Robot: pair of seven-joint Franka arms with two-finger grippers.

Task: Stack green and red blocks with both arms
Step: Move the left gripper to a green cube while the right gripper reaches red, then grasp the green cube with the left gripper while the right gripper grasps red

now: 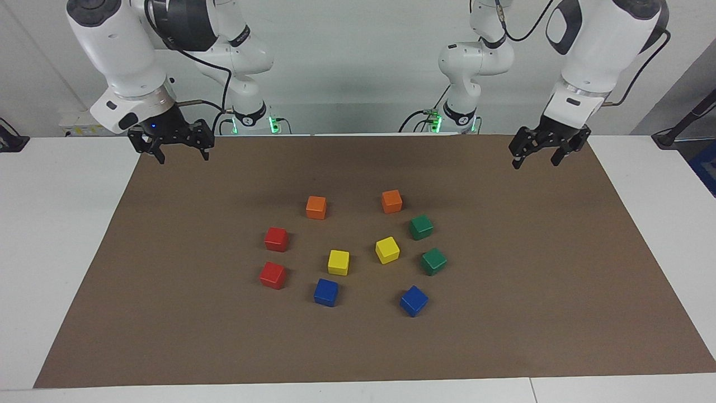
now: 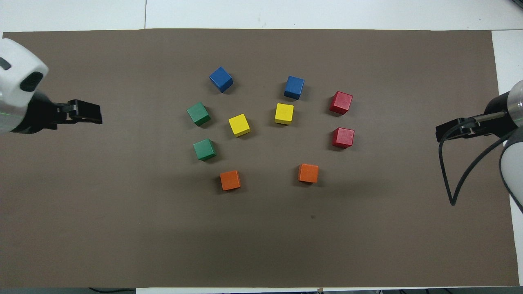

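Observation:
My left gripper should keep going toward the nearer green block (image 2: 204, 149) and close around it, because there is open mat (image 2: 152, 139) all the way up to that block and it is clear of its neighbours.
Two dark green blocks lie on the brown mat toward the left arm's end: one (image 1: 420, 226) (image 2: 204, 149) nearer to the robots, one (image 1: 433, 261) (image 2: 198, 113) farther. Two bright red blocks lie toward the right arm's end: one (image 1: 276, 239) (image 2: 343, 137) nearer, one (image 1: 273, 275) (image 2: 341, 102) farther. All four lie singly and apart. My left gripper (image 1: 535, 161) (image 2: 96, 117) is open and empty, raised over the mat at the left arm's end. My right gripper (image 1: 182, 155) (image 2: 443, 132) is open and empty, raised over the mat's edge at the right arm's end.
Two orange cubes (image 1: 316, 207) (image 1: 391, 201) lie nearest to the robots, two yellow cubes (image 1: 338, 262) (image 1: 387, 249) in the middle of the cluster, two blue cubes (image 1: 326, 292) (image 1: 414, 300) farthest. The brown mat (image 1: 531, 268) has bare room all around the cluster.

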